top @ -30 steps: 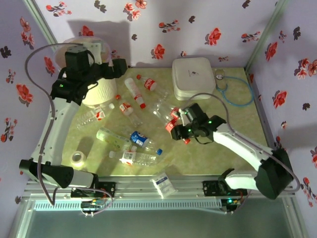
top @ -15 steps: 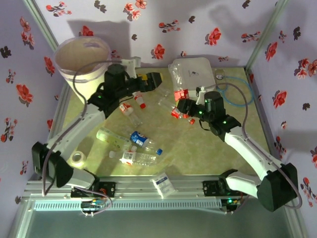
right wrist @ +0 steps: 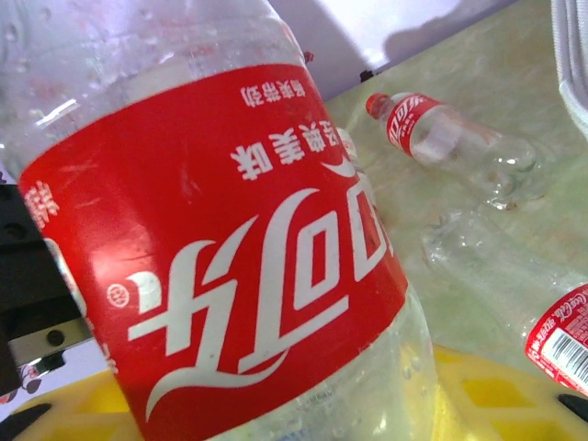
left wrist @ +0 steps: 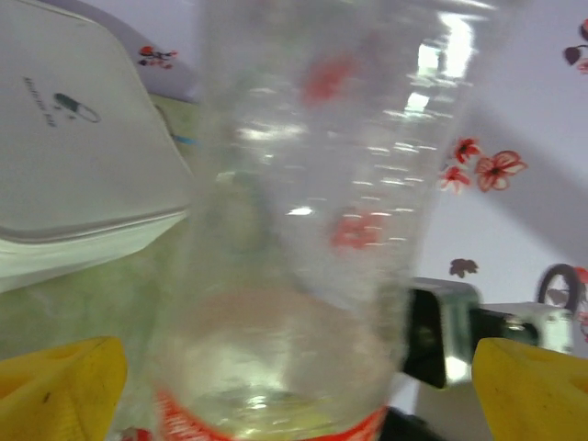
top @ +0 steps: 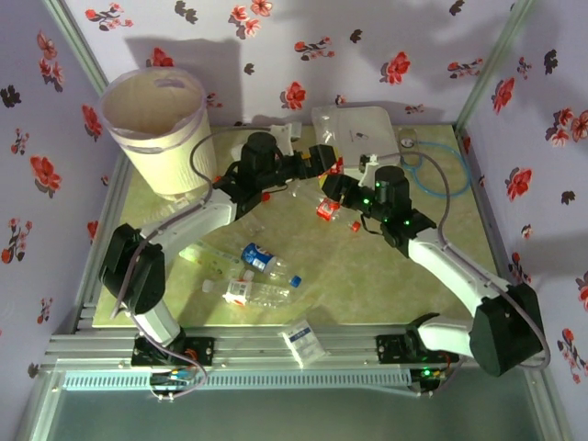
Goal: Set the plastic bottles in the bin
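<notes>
My right gripper is holding the bottle far away from the bin (top: 161, 142), so my left gripper should grab the bottle by its clear body (left wrist: 285, 248) and bring it there.
My right gripper (top: 334, 188) (right wrist: 276, 409) is shut on a clear plastic bottle with a red-white label (right wrist: 239, 248), held up over the middle of the table. My left gripper (top: 322, 158) (left wrist: 294, 390) has reached across to it. Its yellow fingers (left wrist: 55, 381) stand open on either side of the same bottle's clear body (left wrist: 303, 230), with gaps showing. The bin (top: 154, 129), a tall cream bucket, stands at the back left. More bottles lie on the table: a blue-labelled one (top: 262, 257), a greenish one (top: 209, 257) and a red-labelled one (top: 253, 292).
A flat white box (top: 360, 129) sits at the back, just behind both grippers, with a blue tube (top: 443, 173) beside it. A white-blue packet (top: 303, 340) lies at the front edge. Other bottles (right wrist: 441, 138) lie under the held one.
My left arm has swung from the bin across to the centre. My right arm has lifted its bottle toward the back, and the left fingers now stand around it.
</notes>
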Controlling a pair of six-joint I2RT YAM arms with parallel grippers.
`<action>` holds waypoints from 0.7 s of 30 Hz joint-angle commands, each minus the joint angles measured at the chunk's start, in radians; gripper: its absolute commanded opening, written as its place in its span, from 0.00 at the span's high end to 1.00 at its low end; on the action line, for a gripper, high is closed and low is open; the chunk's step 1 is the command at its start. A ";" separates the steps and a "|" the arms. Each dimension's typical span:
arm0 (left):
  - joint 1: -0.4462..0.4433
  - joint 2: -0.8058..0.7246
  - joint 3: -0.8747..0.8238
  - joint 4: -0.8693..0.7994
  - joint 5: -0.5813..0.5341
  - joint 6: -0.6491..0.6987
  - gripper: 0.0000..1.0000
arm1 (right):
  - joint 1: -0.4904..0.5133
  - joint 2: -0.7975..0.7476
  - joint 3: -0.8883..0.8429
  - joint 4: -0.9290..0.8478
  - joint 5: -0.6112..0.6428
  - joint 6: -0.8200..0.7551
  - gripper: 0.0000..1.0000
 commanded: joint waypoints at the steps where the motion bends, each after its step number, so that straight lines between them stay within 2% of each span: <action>1: -0.007 0.024 -0.032 0.131 0.025 -0.049 0.08 | 0.007 0.031 0.018 0.057 -0.044 0.015 0.50; 4: -0.007 0.030 -0.047 0.145 0.021 -0.054 0.30 | 0.007 0.046 0.013 0.076 -0.056 0.033 0.51; 5: -0.007 0.033 -0.047 0.143 0.019 -0.056 0.33 | 0.008 0.050 0.010 0.085 -0.058 0.038 0.51; 7: -0.008 0.041 -0.041 0.126 0.018 -0.046 0.32 | 0.008 0.062 0.010 0.099 -0.059 0.040 0.51; 11: -0.008 0.073 0.007 0.063 0.017 -0.008 0.18 | 0.008 0.095 0.042 0.099 -0.094 0.030 0.51; 14: -0.007 0.091 0.017 0.068 0.017 -0.005 0.19 | 0.009 0.103 0.040 0.093 -0.098 0.019 0.51; 18: -0.009 0.093 -0.009 0.087 0.015 -0.021 0.38 | 0.008 0.086 0.010 0.095 -0.090 0.029 0.50; 21: -0.005 0.080 -0.009 0.056 0.006 -0.002 0.48 | 0.009 0.072 -0.002 0.089 -0.084 0.028 0.49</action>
